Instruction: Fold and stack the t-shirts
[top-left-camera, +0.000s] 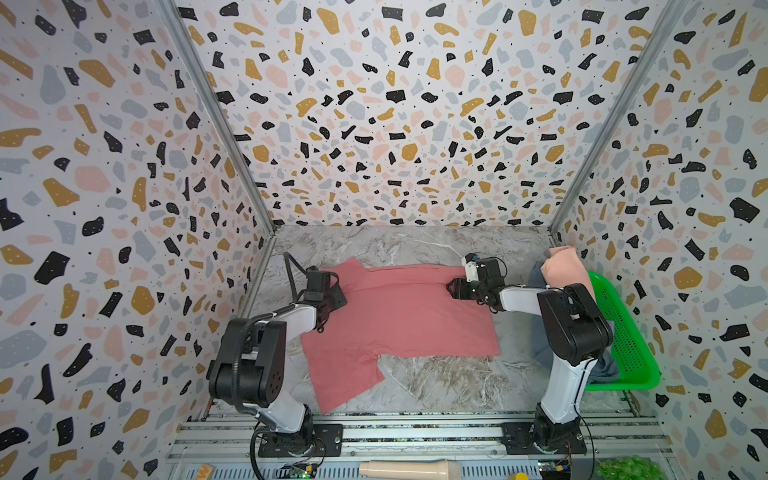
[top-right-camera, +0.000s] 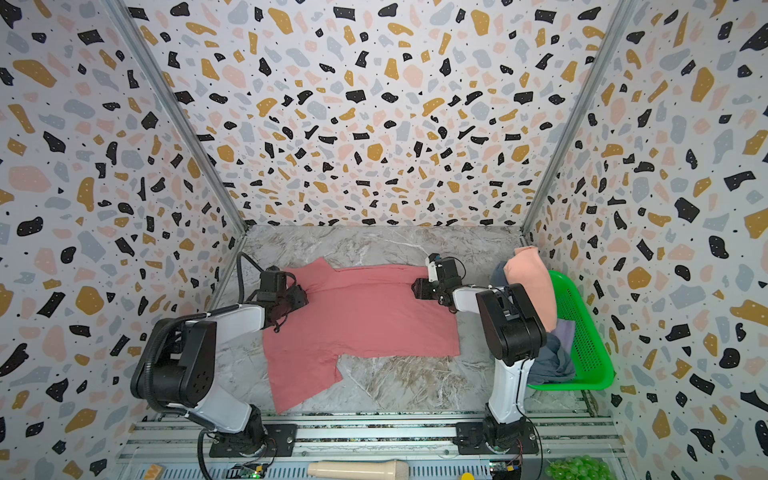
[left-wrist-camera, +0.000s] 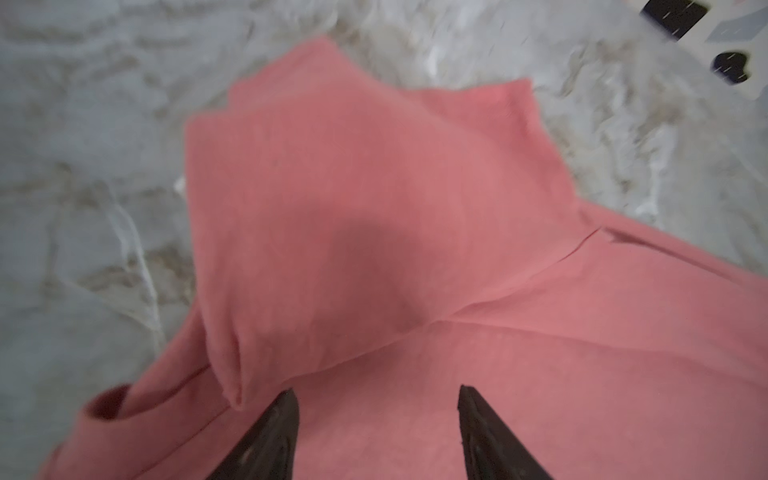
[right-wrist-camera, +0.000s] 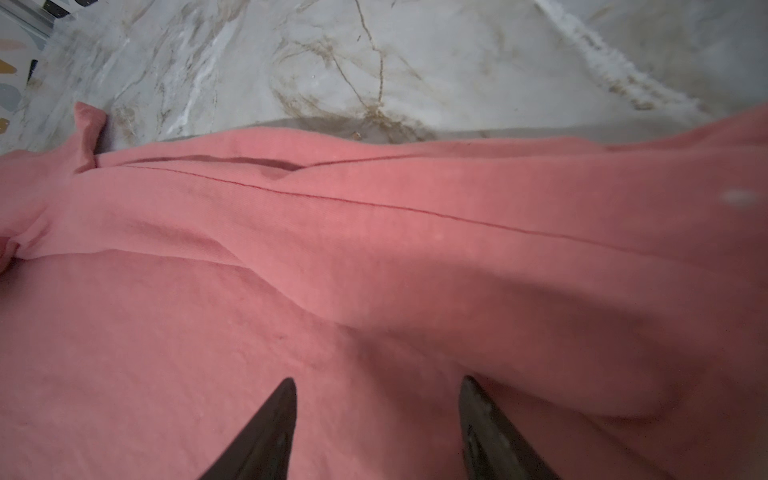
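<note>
The far sleeve (top-left-camera: 351, 262) is sticking out past the folded far edge of the t-shirt. My left gripper should go outward and to the left, grab the sleeve's corner (left-wrist-camera: 205, 133) and pull the sleeve in.
A dusty rose-red t-shirt (top-left-camera: 399, 316) (top-right-camera: 361, 320) lies spread on the marble table, its far edge doubled over along a fold line (right-wrist-camera: 374, 203). One sleeve (top-left-camera: 345, 378) sticks out toward the front, another sleeve (left-wrist-camera: 353, 187) lies at the far left. My left gripper (top-left-camera: 338, 297) (top-right-camera: 301, 297) (left-wrist-camera: 376, 392) hovers open over the shirt's left part, holding nothing. My right gripper (top-left-camera: 451, 287) (top-right-camera: 415, 287) (right-wrist-camera: 377, 382) stands open over the shirt's far right edge, also holding nothing. Peach (top-left-camera: 561, 270), blue-grey (top-left-camera: 540, 340) and lavender (top-right-camera: 565, 332) t-shirts are heaped at the right.
A green perforated basket (top-left-camera: 623, 332) leans against the right wall behind the right arm and holds the heaped shirts. At the front, beyond the metal rails, lie a beige cylinder (top-left-camera: 409, 469) and green grapes (top-left-camera: 627, 467). Patterned walls close in three sides.
</note>
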